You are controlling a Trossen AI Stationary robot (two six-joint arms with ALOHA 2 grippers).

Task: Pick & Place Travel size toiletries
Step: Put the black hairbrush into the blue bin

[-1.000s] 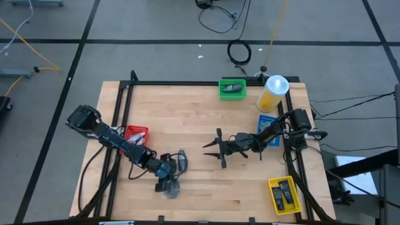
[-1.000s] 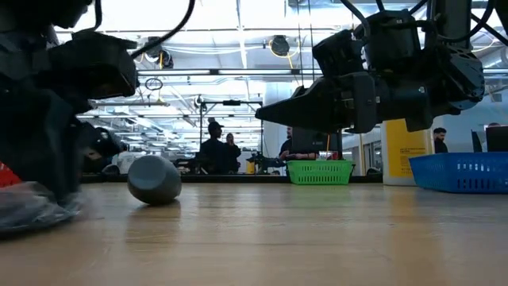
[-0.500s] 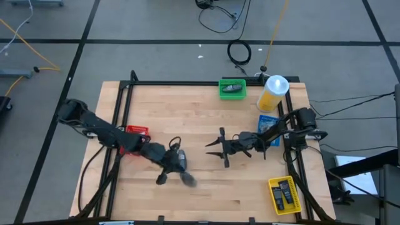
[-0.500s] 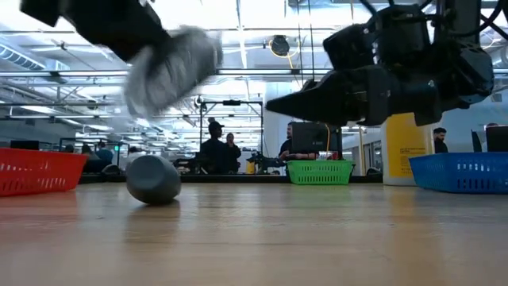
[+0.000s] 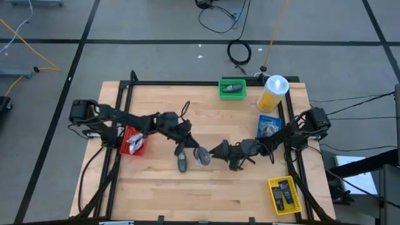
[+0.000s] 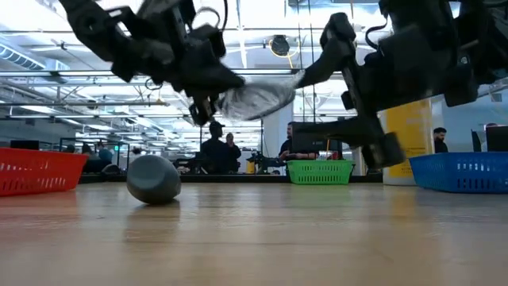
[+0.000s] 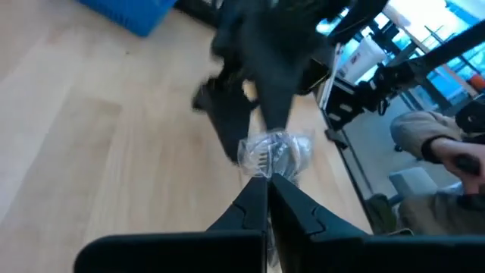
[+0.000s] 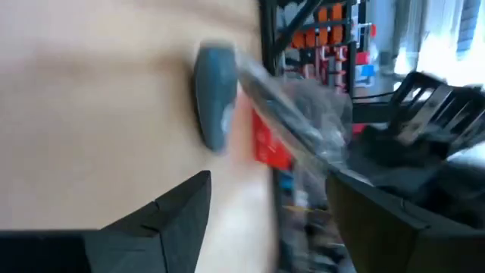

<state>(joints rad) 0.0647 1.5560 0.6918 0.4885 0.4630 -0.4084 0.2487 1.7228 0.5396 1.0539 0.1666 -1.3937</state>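
Note:
The blue basket (image 5: 269, 127) stands by my right arm, away from my left gripper with the packet, so next my right gripper takes the packet's loose end (image 6: 286, 87).
A dark grey round packet in clear wrap (image 6: 258, 95) hangs in the air over the table's middle, with my left gripper (image 7: 267, 186) shut on it. My right gripper (image 6: 329, 103) faces it from the right, open, one finger above the other, their tips at the packet's right end. In the high view the packet (image 5: 201, 156) lies between my left gripper (image 5: 189, 148) and my right gripper (image 5: 215, 152). A long grey item (image 5: 182, 164) rests on the tabletop just below them, also seen in the low view (image 6: 153, 179). My left gripper pinches the crinkled clear wrap at one end of the packet (image 7: 260, 161) between its two shut fingertips. The fingers come nearly level from the table's left. The packet sticks out beyond them, lifted clear of the table. My right gripper: I cannot tell whether its fingers touch the packet.
A red basket (image 5: 134, 140) with an item stands at the left rail, a green basket (image 5: 232, 89) at the far edge, a tall yellow bottle (image 5: 273, 94) and a blue basket (image 5: 269, 125) at the right, a yellow basket (image 5: 282, 194) near right.
My left gripper has lifted the wrapped packet off the table near its front edge, swung it up toward the table's middle, and tipped from pointing down to nearly level. My right gripper has rolled so its fingers stand one above the other.

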